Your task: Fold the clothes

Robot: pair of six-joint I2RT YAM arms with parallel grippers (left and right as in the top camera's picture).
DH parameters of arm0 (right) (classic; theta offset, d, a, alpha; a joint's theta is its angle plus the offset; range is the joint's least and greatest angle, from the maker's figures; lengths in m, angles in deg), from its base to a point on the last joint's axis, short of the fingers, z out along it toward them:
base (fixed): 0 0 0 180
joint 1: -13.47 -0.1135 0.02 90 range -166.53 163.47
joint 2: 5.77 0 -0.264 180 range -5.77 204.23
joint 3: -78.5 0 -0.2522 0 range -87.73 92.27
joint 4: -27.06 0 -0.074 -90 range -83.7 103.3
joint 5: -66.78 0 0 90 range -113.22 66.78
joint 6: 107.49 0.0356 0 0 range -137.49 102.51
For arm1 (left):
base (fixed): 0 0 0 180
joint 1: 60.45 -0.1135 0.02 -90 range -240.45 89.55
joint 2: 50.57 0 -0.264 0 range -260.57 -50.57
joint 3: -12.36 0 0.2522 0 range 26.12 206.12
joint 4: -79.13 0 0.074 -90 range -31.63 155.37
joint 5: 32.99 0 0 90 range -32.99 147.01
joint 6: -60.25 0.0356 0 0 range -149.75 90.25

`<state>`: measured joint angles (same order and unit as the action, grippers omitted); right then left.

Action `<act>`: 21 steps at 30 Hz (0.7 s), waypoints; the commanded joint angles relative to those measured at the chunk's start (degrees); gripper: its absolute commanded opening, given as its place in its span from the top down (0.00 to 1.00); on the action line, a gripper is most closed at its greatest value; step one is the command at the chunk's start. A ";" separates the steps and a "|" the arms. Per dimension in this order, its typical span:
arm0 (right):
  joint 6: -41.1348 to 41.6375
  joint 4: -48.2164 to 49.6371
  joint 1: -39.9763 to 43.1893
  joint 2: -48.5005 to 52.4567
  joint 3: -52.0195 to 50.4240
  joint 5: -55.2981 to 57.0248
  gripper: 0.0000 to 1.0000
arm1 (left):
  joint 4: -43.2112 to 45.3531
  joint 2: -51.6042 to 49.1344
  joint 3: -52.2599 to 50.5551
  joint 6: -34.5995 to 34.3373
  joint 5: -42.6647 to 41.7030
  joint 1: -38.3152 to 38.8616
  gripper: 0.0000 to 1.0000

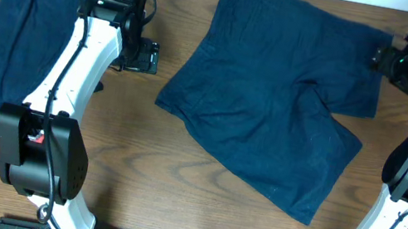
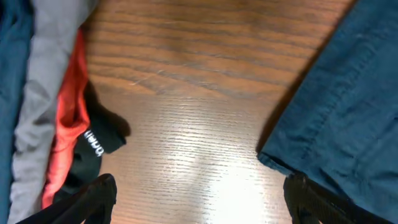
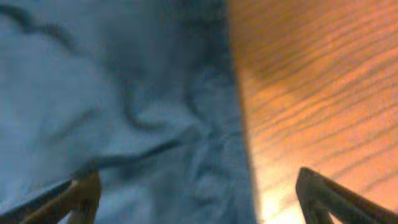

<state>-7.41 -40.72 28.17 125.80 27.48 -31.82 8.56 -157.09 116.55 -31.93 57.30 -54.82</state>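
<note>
The dark navy shorts [image 2: 329,134] are lying flat with soft ripples [image 2: 351,78], so their edge will fold over in a loose bend when I carry it.
Dark navy shorts [image 1: 273,101] lie spread flat on the wooden table, right of centre. My left gripper [image 1: 147,56] is open and empty, between the clothes stack and the shorts' left edge. In the left wrist view its fingers [image 2: 199,202] hover over bare wood, with the shorts' hem [image 2: 348,112] at the right. My right gripper [image 1: 384,59] is at the shorts' far right corner. In the right wrist view its fingers [image 3: 199,196] are open, straddling the fabric edge [image 3: 124,112]. It holds nothing.
A stack of folded navy clothes [image 1: 7,38] lies at the left, with orange-red pieces at its far and near ends. Its grey, orange-red and black layers [image 2: 62,112] show in the left wrist view. Bare wood [image 1: 173,193] runs along the front.
</note>
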 commanded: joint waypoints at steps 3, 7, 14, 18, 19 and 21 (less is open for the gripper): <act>-0.98 -10.34 -1.68 -4.24 7.91 -8.70 0.01 | -1.38 -0.66 -1.20 12.68 -9.84 -0.17 0.12; -1.03 -19.61 -3.58 -8.50 8.22 -11.37 0.01 | -1.22 -0.66 -5.11 13.14 -13.05 -0.17 0.12; -4.04 -31.15 -7.34 -9.42 7.76 -10.91 0.26 | 6.47 -0.66 -14.43 -3.98 -14.88 0.11 0.12; 2.64 -31.95 -9.57 -9.44 7.76 -6.54 0.29 | 13.03 -0.66 -19.30 -12.46 -14.86 1.53 0.13; 4.90 -32.09 -10.27 -9.53 7.76 -4.20 0.29 | 14.64 -0.66 -20.26 -13.73 -14.84 2.14 0.13; 9.33 -32.44 -11.82 -9.90 7.76 1.05 0.30 | 17.18 -0.66 -21.51 -16.44 -14.64 3.54 0.12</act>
<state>-5.48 -72.81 18.32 116.64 34.83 -38.07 24.25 -157.11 96.31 -40.63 43.38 -53.07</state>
